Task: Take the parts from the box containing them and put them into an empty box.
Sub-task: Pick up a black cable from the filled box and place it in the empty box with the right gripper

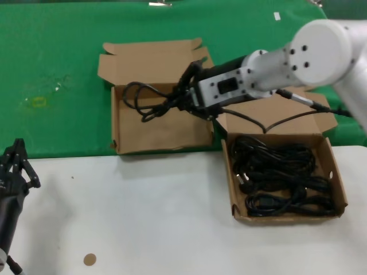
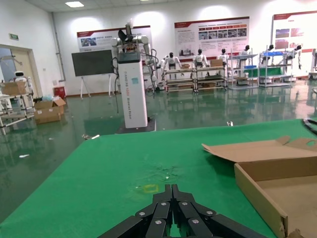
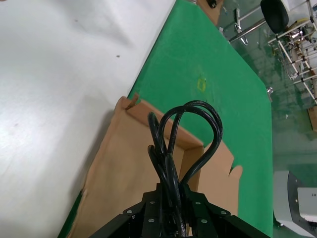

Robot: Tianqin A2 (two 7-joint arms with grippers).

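The black cord bundle's loops (image 1: 143, 103) hang over the empty box, so my right gripper goes on farther over its clear bottom (image 1: 163, 133) before it lets go of the bundle there.
Two brown cardboard boxes sit side by side. The right box (image 1: 340, 189) holds several coiled black power cords (image 1: 281, 177). The left box (image 1: 163, 134) has nothing lying on its floor. My right gripper (image 1: 184, 91) hangs over the left box, shut on one black cord bundle (image 1: 150, 98); its loops dangle over the box's back part. The right wrist view shows that cord (image 3: 171, 148) pinched between the fingers (image 3: 195, 206), above the cardboard floor (image 3: 129, 163). My left gripper (image 1: 17, 154) is parked at the near left, shut and holding nothing.
The boxes straddle the edge between the green cloth (image 1: 57, 69) and the white tabletop (image 1: 143, 217). A small brown disc (image 1: 89, 259) lies near the front edge. The right arm (image 1: 321, 51) reaches across the right box's lid (image 1: 298, 114).
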